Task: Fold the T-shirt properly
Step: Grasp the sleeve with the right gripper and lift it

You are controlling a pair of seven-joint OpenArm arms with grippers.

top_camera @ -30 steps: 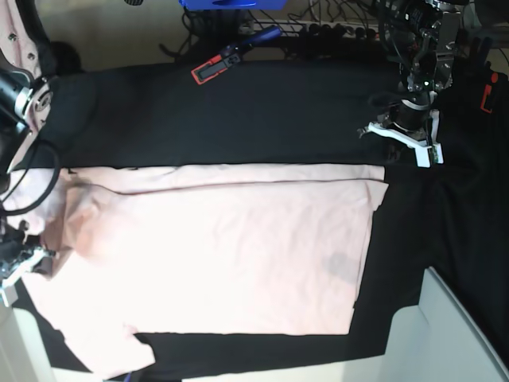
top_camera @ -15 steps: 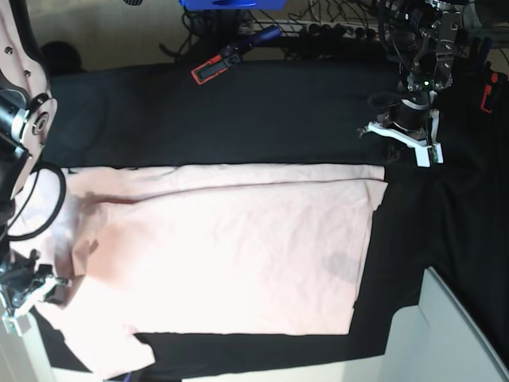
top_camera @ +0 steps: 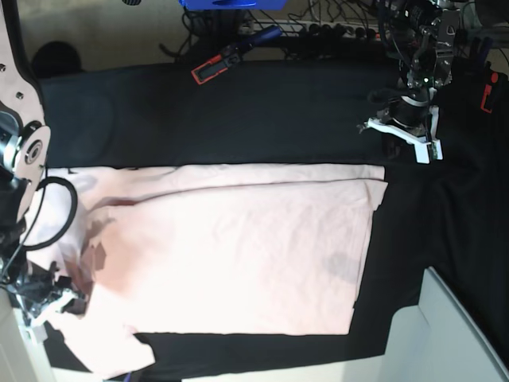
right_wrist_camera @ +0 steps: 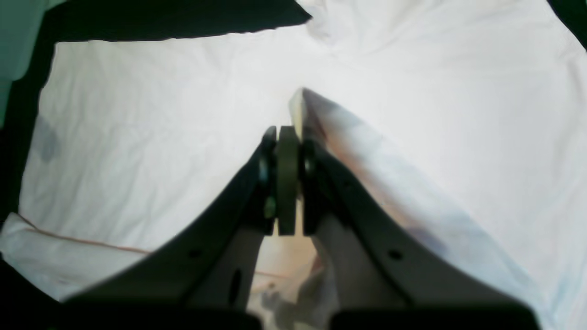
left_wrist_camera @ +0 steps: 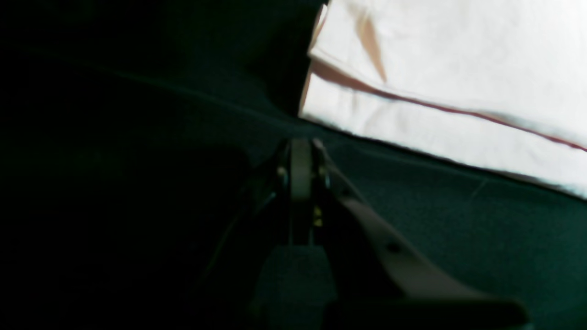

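The T-shirt is flat from the raised pinch (right_wrist_camera: 312, 103) to its far edge (top_camera: 143, 330), so my right gripper should keep pulling the pinch toward that edge and then let it go.
The pale pink T-shirt (top_camera: 238, 255) lies spread on the black table cloth (top_camera: 238, 111), plain side up, with a long fold line along its far edge. My right gripper (top_camera: 44, 298) is at the shirt's near-left corner. In the right wrist view it (right_wrist_camera: 286, 133) is shut on a raised pinch of the T-shirt (right_wrist_camera: 137, 114), and cloth drapes over one finger. My left gripper (top_camera: 402, 135) rests shut and empty on bare black cloth, just beyond the shirt's far-right corner. In the left wrist view its tips (left_wrist_camera: 300, 146) stop short of the T-shirt (left_wrist_camera: 458, 68).
A red-and-blue clamp (top_camera: 231, 57) lies on the cloth at the back. A red clamp (top_camera: 489, 91) sits at the far right. Cables (top_camera: 318, 28) run along the back edge. A pale panel (top_camera: 453, 334) juts in at the near right.
My right gripper has moved toward the near edge along the shirt's left side, pulling the sleeve area with it and bunching the cloth there. The left arm has hardly moved.
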